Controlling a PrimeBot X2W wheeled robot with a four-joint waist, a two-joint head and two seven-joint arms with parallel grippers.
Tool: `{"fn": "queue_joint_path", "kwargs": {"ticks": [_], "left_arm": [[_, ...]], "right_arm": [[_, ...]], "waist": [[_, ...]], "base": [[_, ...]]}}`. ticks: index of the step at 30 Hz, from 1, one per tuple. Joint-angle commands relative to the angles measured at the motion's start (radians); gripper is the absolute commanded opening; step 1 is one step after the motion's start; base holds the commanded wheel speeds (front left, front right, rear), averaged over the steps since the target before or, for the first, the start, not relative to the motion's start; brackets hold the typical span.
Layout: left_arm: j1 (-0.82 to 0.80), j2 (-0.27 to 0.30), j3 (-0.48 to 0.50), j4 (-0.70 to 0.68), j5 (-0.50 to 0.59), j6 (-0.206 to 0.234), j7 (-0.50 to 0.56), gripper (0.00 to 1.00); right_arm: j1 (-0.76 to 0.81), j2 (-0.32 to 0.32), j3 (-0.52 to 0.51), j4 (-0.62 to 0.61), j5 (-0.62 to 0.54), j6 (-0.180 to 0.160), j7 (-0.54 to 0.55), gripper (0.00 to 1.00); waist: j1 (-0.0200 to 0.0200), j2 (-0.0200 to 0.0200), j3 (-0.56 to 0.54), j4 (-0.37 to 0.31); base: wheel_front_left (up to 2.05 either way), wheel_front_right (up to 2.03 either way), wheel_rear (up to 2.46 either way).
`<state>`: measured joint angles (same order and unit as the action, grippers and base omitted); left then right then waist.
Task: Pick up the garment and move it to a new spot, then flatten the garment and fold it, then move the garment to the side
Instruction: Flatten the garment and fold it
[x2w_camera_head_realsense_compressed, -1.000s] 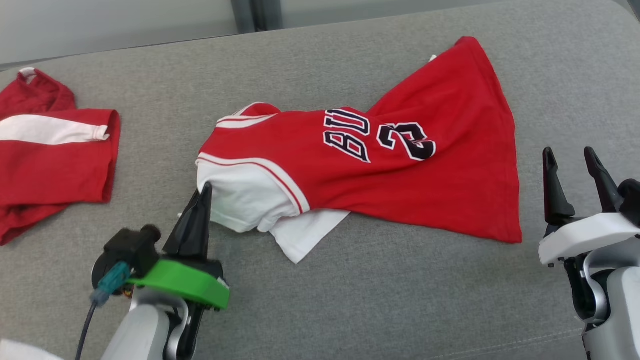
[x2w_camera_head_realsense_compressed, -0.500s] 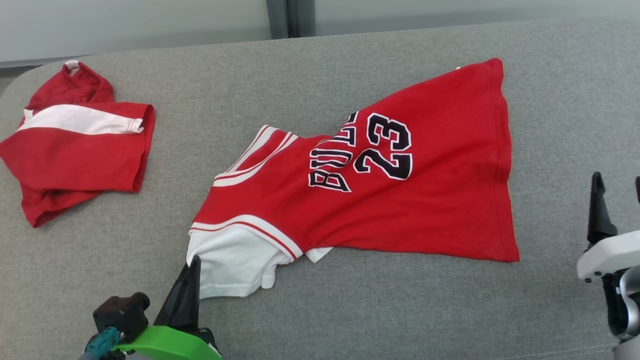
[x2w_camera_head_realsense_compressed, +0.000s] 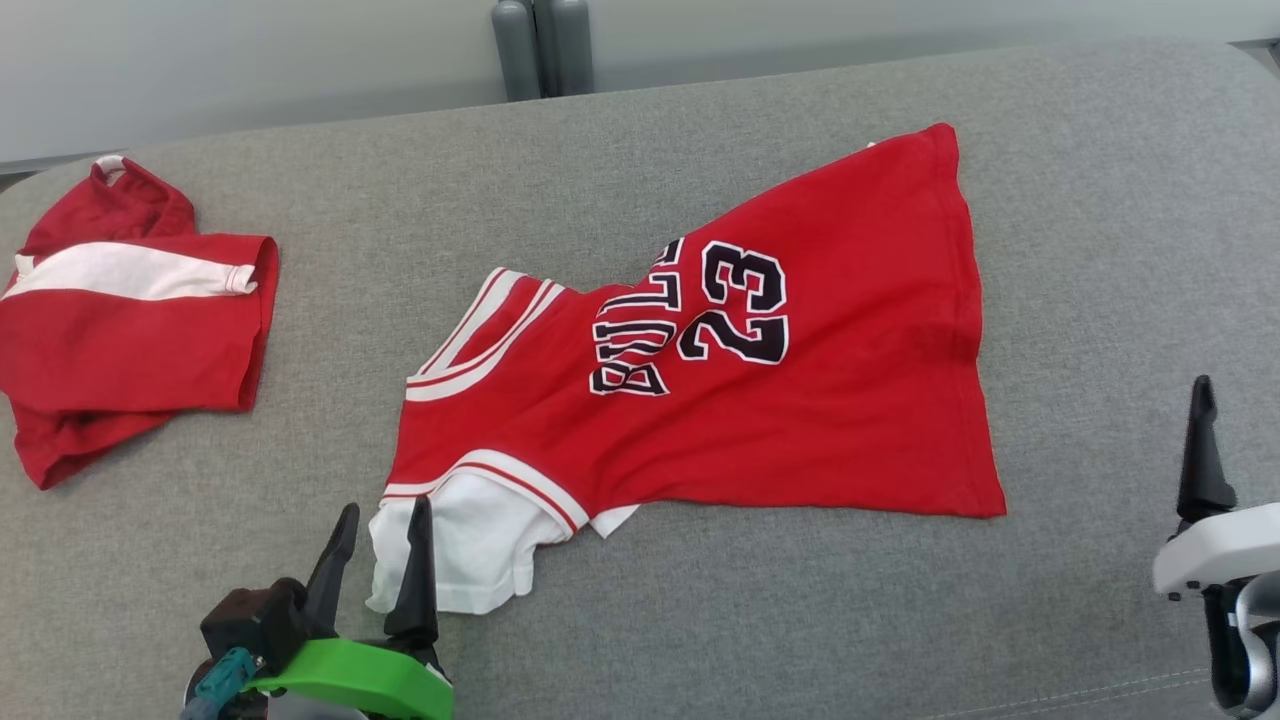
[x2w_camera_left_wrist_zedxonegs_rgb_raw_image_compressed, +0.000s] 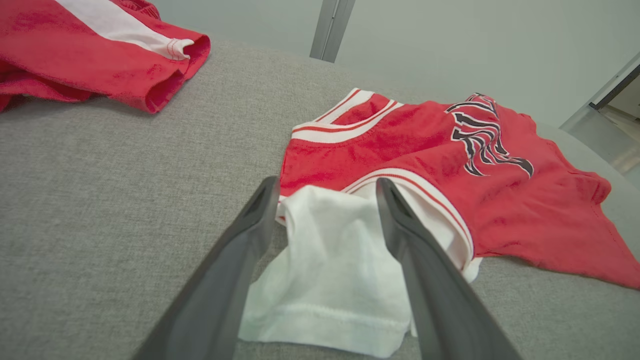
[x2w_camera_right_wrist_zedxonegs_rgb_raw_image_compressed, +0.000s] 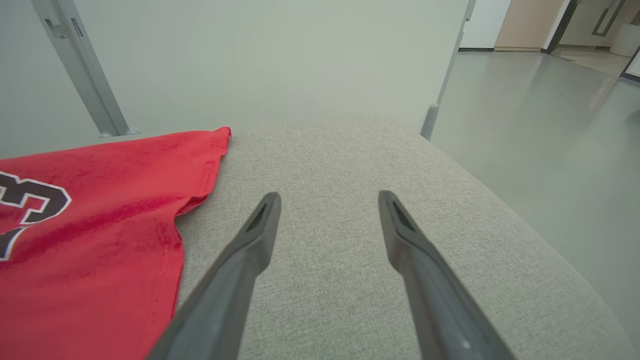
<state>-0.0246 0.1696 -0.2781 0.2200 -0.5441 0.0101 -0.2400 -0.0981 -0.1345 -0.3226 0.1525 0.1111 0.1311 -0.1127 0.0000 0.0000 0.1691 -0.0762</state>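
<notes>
I expect a tucked-under side with another white sleeve to unfold when I lift the jersey (x2w_camera_head_realsense_compressed: 828, 384), because the BULLS print runs (x2w_camera_head_realsense_compressed: 671, 253) under the jersey's slanting far edge.
The garment (x2w_camera_head_realsense_compressed: 760, 400) is a red jersey printed BULLS 23, lying spread on the grey padded surface (x2w_camera_head_realsense_compressed: 700, 640) with its hem toward the far right. Its white sleeve (x2w_camera_head_realsense_compressed: 470, 545) lies crumpled at the near left corner. My left gripper (x2w_camera_head_realsense_compressed: 385, 508) stands open at that sleeve. In the left wrist view the sleeve (x2w_camera_left_wrist_zedxonegs_rgb_raw_image_compressed: 330, 270) lies loose between the spread fingers of the left gripper (x2w_camera_left_wrist_zedxonegs_rgb_raw_image_compressed: 326, 185). My right gripper (x2w_camera_right_wrist_zedxonegs_rgb_raw_image_compressed: 328, 196) is open over bare fabric, just right of the jersey's hem (x2w_camera_right_wrist_zedxonegs_rgb_raw_image_compressed: 195, 200). One of its fingers (x2w_camera_head_realsense_compressed: 1203, 450) shows at the right edge.
A second red garment with a white stripe (x2w_camera_head_realsense_compressed: 130, 320) lies folded at the far left. Grey metal posts (x2w_camera_head_realsense_compressed: 540, 45) stand behind the surface's far edge. The surface rounds off to the floor (x2w_camera_right_wrist_zedxonegs_rgb_raw_image_compressed: 550, 125) on the right.
My left gripper was shut on the white sleeve and has opened, leaving the sleeve lying between its fingers. The jersey now lies flatter and nearer. The head camera has shifted.
</notes>
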Motion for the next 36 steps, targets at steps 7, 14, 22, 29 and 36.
{"fn": "queue_joint_path", "kwargs": {"ticks": [7, 14, 22, 29, 36], "left_arm": [[-0.018, -0.013, 0.028, -0.038, 0.063, 0.002, -0.025, 1.00], [0.010, -0.038, 0.051, -0.057, 0.106, -0.008, -0.026, 1.00], [0.076, -0.071, 0.091, -0.067, 0.131, -0.021, -0.026, 1.00], [0.100, -0.092, 0.123, -0.062, 0.172, -0.042, -0.026, 1.00], [0.103, -0.106, 0.142, -0.059, 0.197, -0.054, -0.026, 1.00]], "right_arm": [[-0.034, 0.015, 0.158, 0.001, 0.008, -0.001, -0.080, 1.00], [-0.064, 0.036, 0.276, 0.027, 0.013, -0.001, -0.113, 1.00], [-0.047, 0.068, 0.356, 0.085, 0.005, -0.001, -0.145, 1.00], [-0.059, 0.081, 0.379, 0.122, 0.004, -0.001, -0.153, 1.00], [-0.057, 0.084, 0.379, 0.125, 0.009, -0.001, -0.154, 1.00]], "waist": [[0.0000, 0.0000, -0.052, 0.013], [0.0000, 0.0000, -0.111, 0.033], [0.0000, 0.0000, -0.163, 0.040], [0.0000, 0.0000, -0.172, 0.038], [0.0000, 0.0000, -0.168, 0.037]], "base": [[0.00, 0.00, 0.00], [0.00, 0.00, 0.00], [0.00, 0.00, 0.00], [0.00, 0.00, 0.00], [0.00, 0.00, 0.00]]}}
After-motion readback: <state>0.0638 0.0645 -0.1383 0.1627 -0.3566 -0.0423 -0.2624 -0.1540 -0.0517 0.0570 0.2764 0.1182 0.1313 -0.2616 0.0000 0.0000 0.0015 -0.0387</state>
